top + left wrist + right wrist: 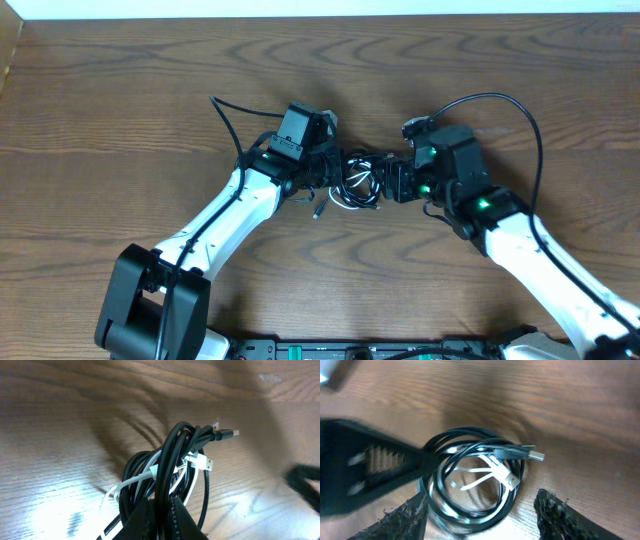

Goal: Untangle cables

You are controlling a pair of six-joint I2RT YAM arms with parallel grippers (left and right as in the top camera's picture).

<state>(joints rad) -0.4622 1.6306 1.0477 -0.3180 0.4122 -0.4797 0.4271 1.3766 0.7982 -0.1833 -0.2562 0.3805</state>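
Note:
My right gripper should hold the coil's plug side (507, 472) while my left gripper moves back, because the black strands of cable in my left gripper (167, 472) run into the coil.
A coiled bundle of cables (355, 185), black cords with one white cord and small plug ends, sits at the table's middle between the two grippers. My left gripper (328, 172) is shut on black strands of the bundle (170, 475), fingers pinched at the bottom of the left wrist view (162, 517). My right gripper (392, 182) is open, its fingers spread either side of the coil (475, 480) in the right wrist view (480, 520). Plug ends (532, 454) stick out to the right.
The wooden table (120, 120) surrounds the bundle. A thick black robot wire (515, 105) arcs over the right arm, and another (225, 115) trails from the left arm. A loose plug end (318, 210) lies just below the bundle.

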